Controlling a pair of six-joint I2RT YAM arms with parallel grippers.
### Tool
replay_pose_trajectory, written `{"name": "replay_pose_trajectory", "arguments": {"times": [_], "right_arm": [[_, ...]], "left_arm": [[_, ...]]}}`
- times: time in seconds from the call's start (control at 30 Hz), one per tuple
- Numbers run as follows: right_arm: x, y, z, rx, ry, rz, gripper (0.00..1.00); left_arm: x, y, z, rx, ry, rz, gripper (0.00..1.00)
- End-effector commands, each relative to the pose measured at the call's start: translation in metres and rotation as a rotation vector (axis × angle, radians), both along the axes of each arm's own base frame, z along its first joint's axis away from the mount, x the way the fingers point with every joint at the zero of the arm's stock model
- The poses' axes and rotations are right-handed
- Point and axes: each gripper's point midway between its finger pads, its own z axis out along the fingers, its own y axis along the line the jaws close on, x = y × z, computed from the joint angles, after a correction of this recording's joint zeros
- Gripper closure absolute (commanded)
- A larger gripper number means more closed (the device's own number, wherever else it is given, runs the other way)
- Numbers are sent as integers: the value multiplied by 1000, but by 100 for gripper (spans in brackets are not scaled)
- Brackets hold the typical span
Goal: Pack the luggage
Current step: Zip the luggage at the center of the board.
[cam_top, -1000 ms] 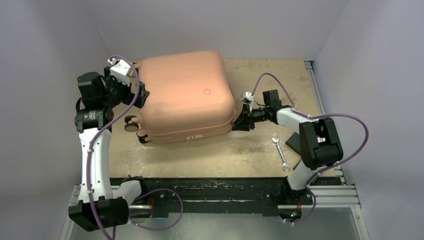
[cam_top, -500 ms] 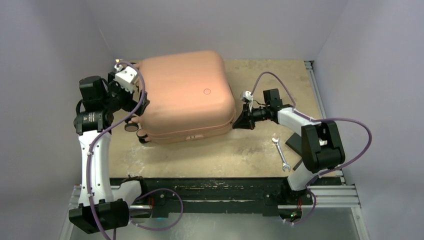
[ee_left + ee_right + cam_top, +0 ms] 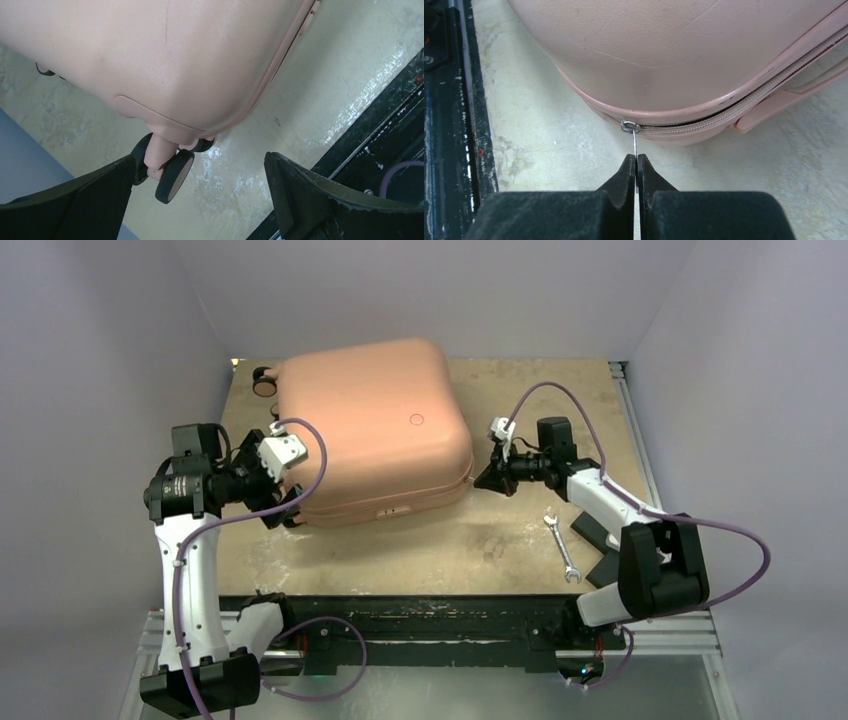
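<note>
The zipper slider (image 3: 630,127) is at the corner of the luggage, where the zipper line bends. So my left gripper should take hold of the wheel (image 3: 174,177) and turn the luggage.
The salmon-pink luggage (image 3: 370,425) lies closed and flat on the table. My right gripper (image 3: 482,480) is at its right near corner, shut on the thin metal zipper pull (image 3: 635,142) that hangs from the slider on the zipper line (image 3: 744,102). My left gripper (image 3: 280,502) is open at the luggage's left near corner, its jaws wide apart with a dark wheel (image 3: 172,176) just inside the left finger (image 3: 95,200). In the left wrist view the shell (image 3: 165,55) fills the top.
A metal wrench (image 3: 562,547) lies on the table to the right of the luggage, near my right arm. Flat black pads (image 3: 596,530) lie beside it. Another wheel (image 3: 265,380) shows at the far left corner. Walls close in left, right and behind.
My left gripper has moved from the luggage's far left side down to its near left corner. My right gripper has pulled slightly right with the zipper pull. The luggage has turned a little.
</note>
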Motion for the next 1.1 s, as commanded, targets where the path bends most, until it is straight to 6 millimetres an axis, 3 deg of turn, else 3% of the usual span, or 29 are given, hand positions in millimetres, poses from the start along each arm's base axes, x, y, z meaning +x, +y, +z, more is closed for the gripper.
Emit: {"name": "replay_pose_trajectory", "arguments": {"times": [0.0,0.2,0.37,0.53,0.63,0.87,0.9,1.07], "right_arm": [[33,-17,27,-57,-189,-104,100],[27,-13,31,-41,-208,-54,100],[24,-11,27,-42,-194,-22,100],[24,-12,25,-53,-206,-24,100],[30,-16,27,-66,-219,-61,100],[39,-21,29,-76,-210,-124,100],[40,-22,29,-78,-210,-139,100],[59,-44,37,-133,-248,-316,100]], "left_arm": [[-9,-1,-4,52,-1,-89,1],[22,22,-15,127,-59,10,1],[34,29,-35,156,-29,-2,2],[43,35,-45,181,-14,-3,12],[46,36,-51,187,-3,-11,29],[44,39,-67,210,37,-42,94],[43,39,-69,213,40,-45,100],[33,39,-77,249,44,-100,100]]}}
